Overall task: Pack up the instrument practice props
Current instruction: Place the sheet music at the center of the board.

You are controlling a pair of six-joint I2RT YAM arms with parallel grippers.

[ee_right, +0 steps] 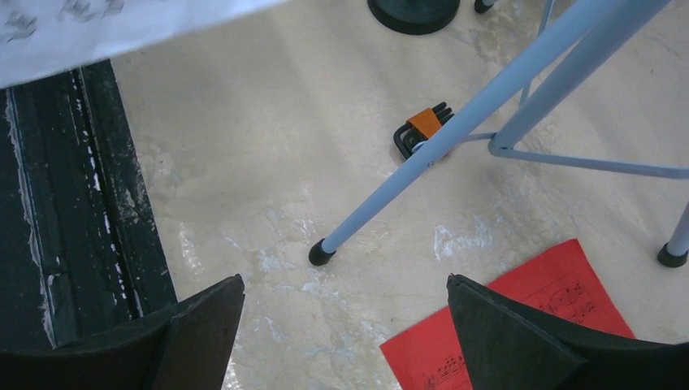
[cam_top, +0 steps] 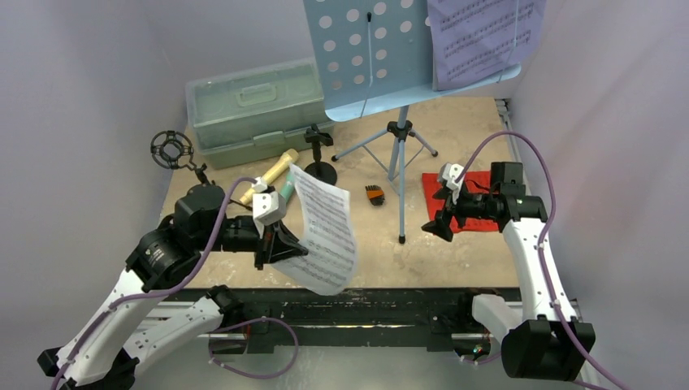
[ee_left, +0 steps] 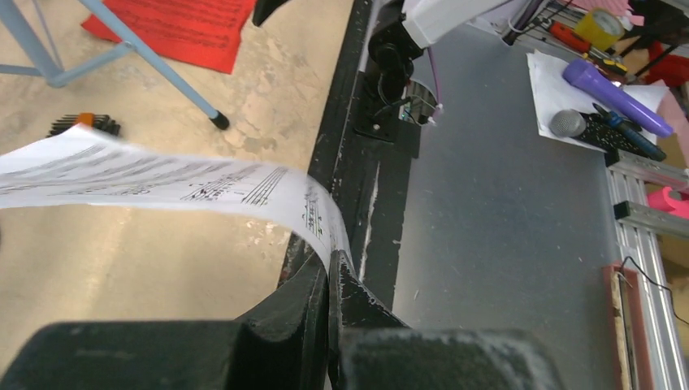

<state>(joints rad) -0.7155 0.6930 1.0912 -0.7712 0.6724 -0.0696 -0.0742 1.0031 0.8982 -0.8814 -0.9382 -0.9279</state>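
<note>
The white music sheet's far end [cam_top: 322, 185] is free of my left gripper. My open right gripper continues toward that end [cam_top: 340, 195] and closes there.
My left gripper [cam_top: 286, 248] [ee_left: 333, 262] is shut on the lower edge of a white music sheet [cam_top: 327, 231] [ee_left: 154, 180], which curls up above the table's near edge. Over a red music sheet [cam_top: 431, 185] [ee_right: 561, 280] lying flat on the table, my right gripper [cam_top: 437, 226] [ee_right: 345, 280] hangs open and holds nothing. The light-blue perforated music rack [cam_top: 366, 49] stands on tripod legs [ee_right: 406, 179] and carries a purple music sheet [cam_top: 479, 36]. A tan microphone [cam_top: 272, 172] and a teal one [cam_top: 286, 193] lie behind my left wrist. Nearby are a round-base mic holder [cam_top: 319, 154] and a ring-top one [cam_top: 172, 150].
A pale green plastic case [cam_top: 256, 110] with its lid shut sits at the back left. A small black and orange hex-key set [cam_top: 374, 195] [ee_right: 422, 130] lies beside the rack's front leg. A black rail [cam_top: 366, 301] runs along the near edge of the table.
</note>
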